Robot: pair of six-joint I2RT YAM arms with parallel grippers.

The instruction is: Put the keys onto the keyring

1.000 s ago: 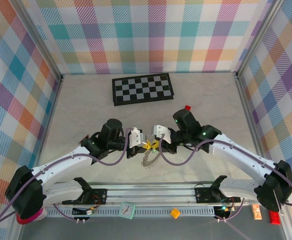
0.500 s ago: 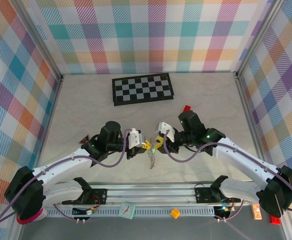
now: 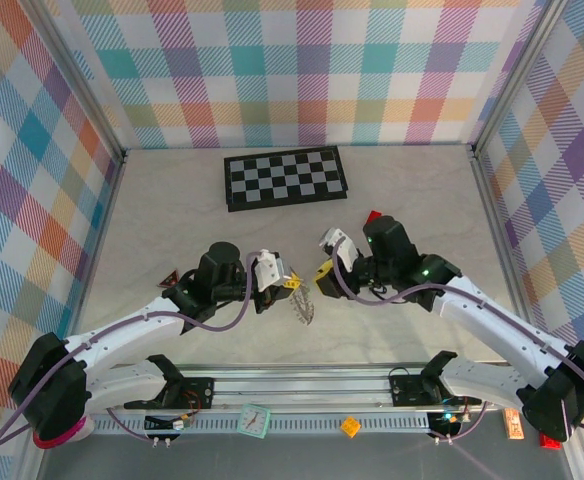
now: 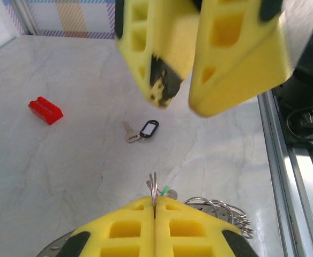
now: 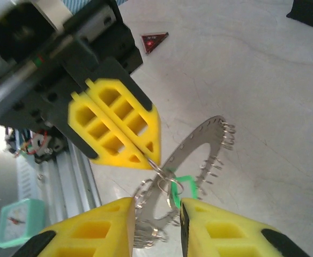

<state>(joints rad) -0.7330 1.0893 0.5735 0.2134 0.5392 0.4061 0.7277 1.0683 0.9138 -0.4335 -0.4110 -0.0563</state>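
My right gripper needs to move before it closes. The green key tag hangs off-centre at one of the gripper's fingers, so I should first centre the open fingers on the tag.
My left gripper is shut on a small wire loop at the rim of the keyring, and the flat grey ring hangs tilted below it. In the right wrist view the left fingers pinch that loop, and the green-headed key dangles from linked loops against the keyring. My right gripper stands open just in front, the green key close to its right finger. The black-headed key lies flat on the table beyond the left gripper.
A small red block sits behind the right wrist. The chequered board lies at the back centre. A red triangle rests left of the left arm. A small clock stands on the front rail.
The right gripper has drawn back to the right, away from the left one. The keyring has swung and turned beneath the left gripper, which has stayed shut.
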